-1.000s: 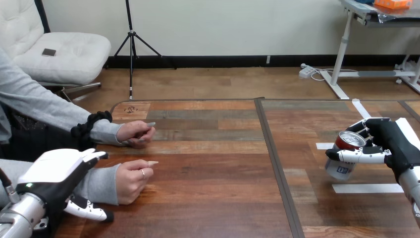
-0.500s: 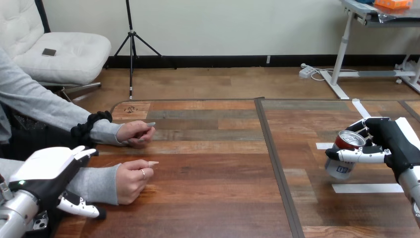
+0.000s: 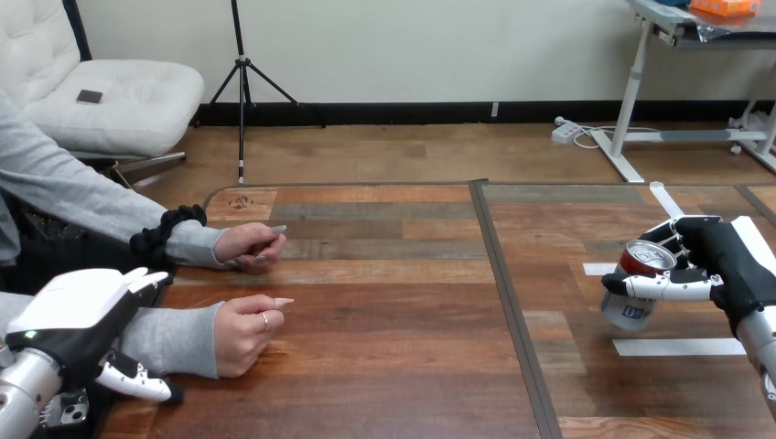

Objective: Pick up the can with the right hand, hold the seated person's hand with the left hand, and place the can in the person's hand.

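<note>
My gripper will carry the grey-sleeved forearm forward, and the fingers of the nearer hand should then open toward the can, because that hand rests loosely curled with its thumb on top.
A red and silver can is tilted at the table's right side, lifted a little off the wood, with my right hand shut round it from the right. The person's two hands rest on the table at the left: the farther hand and the nearer hand, loosely curled. My left hand hovers open over the grey sleeve of the nearer forearm, its thumb below the sleeve, fingers straight and not curled round it.
White tape strips mark the table's right part beneath and beside the can. A dark seam runs front to back down the table's middle. Bare wood lies between the person's hands and the can.
My left hand has drawn back to the left, along the person's sleeve. The right hand and can have stayed put, as have the person's hands.
</note>
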Available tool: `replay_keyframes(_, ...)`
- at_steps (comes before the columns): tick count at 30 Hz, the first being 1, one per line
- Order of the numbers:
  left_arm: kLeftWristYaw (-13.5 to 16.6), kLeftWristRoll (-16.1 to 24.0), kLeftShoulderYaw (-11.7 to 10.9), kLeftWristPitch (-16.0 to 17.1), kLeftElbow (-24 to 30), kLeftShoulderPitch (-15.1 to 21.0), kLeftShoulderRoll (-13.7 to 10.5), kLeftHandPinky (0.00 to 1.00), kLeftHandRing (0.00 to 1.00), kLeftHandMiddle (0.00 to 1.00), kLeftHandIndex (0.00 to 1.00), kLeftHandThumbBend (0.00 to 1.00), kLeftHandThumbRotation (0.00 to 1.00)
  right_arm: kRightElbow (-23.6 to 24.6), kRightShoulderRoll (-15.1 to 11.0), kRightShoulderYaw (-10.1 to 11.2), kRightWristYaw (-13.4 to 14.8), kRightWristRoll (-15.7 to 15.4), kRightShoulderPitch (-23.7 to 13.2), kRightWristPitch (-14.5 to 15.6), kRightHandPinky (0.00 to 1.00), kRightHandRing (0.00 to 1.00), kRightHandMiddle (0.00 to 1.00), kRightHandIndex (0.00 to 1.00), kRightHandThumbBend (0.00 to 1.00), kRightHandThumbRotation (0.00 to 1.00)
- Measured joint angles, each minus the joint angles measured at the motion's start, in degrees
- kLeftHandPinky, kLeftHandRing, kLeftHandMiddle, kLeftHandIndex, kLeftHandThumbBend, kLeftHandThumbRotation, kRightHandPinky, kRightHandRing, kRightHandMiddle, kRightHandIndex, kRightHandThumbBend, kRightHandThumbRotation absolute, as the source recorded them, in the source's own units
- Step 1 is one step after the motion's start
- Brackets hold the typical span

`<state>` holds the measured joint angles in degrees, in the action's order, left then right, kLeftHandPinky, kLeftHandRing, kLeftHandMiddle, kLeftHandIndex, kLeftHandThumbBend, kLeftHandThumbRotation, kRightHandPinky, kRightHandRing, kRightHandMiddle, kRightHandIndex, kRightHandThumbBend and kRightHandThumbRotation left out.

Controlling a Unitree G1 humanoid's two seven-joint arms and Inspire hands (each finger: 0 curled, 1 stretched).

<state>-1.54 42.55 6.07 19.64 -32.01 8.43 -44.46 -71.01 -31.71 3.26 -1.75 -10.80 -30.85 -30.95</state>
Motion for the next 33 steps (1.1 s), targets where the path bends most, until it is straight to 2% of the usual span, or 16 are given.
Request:
replay_keyframes(7, 0.1, -0.4, 0.0, -0.1, 0.0, 0.0, -0.2, 0.77, 0.85, 0.88, 0.85, 1.0, 0.21, 0.0, 0.0, 0.0, 0.0, 0.0, 0.0, -0.6, 0.34, 0.37, 0.42, 0.44, 0.85, 0.0)
replay_keyframes(17, -2.1, -1.7, 0.0, -1.7, 0.8, 0.4, -0.2, 0.71, 0.78, 0.8, 0.77, 0.99, 0.03, 0.0, 0.0, 0.0, 0.0, 0.2, 0.0, -0.8, 0.31, 0.35, 0.41, 0.43, 0.85, 0.0)
replay_keyframes(27, -4.8, -1.7, 0.0, -2.5, 2.4, 1.1, -0.2, 0.59, 0.71, 0.76, 0.73, 1.0, 0.0, 0.1, 0.0, 0.1, 0.0, 0.5, 0.0, -0.8, 0.3, 0.35, 0.41, 0.43, 0.85, 0.0)
replay_keyframes(33, -5.8, -1.8, 0.0, -2.7, 2.5, 1.2, -0.4, 0.58, 0.72, 0.76, 0.73, 0.99, 0.0, 0.1, 0.0, 0.2, 0.0, 0.7, 0.0, -0.8, 0.29, 0.34, 0.41, 0.44, 0.85, 0.0)
